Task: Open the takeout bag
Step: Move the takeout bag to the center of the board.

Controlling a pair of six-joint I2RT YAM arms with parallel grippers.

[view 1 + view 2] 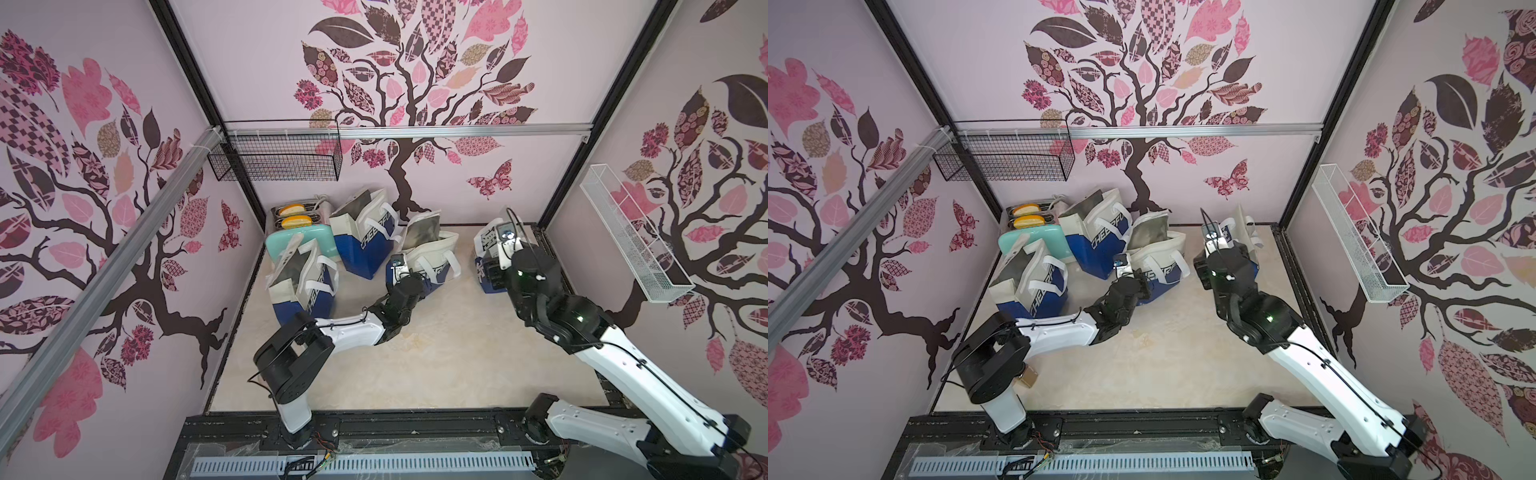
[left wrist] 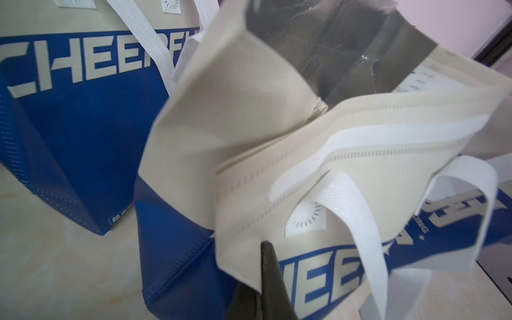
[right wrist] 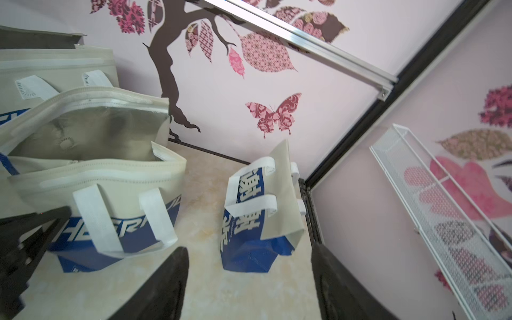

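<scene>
My right gripper should pull the closed takeout bag (image 1: 487, 273) by its rim (image 3: 288, 197) toward the middle, since the bag stands near the back corner, far from my left gripper.
A cream and blue takeout bag (image 1: 432, 249) (image 1: 1158, 253) stands mid-table with its mouth apart, silver lining showing in the right wrist view (image 3: 97, 130). My left gripper (image 2: 260, 266) (image 1: 411, 272) is shut on a corner of that bag's cream rim (image 2: 241, 249). A second takeout bag (image 3: 257, 210) (image 1: 485, 243) stands flat and closed near the back right corner. My right gripper (image 3: 249, 285) (image 1: 1202, 266) hangs open just in front of it, nothing between its fingers (image 3: 166, 285).
Two more open bags stand at the left front (image 1: 303, 282) and at the back (image 1: 365, 237). A mint toaster (image 1: 299, 239) with bread sits behind them. A black wire basket (image 1: 278, 158) and a white one (image 1: 631, 237) hang on the walls.
</scene>
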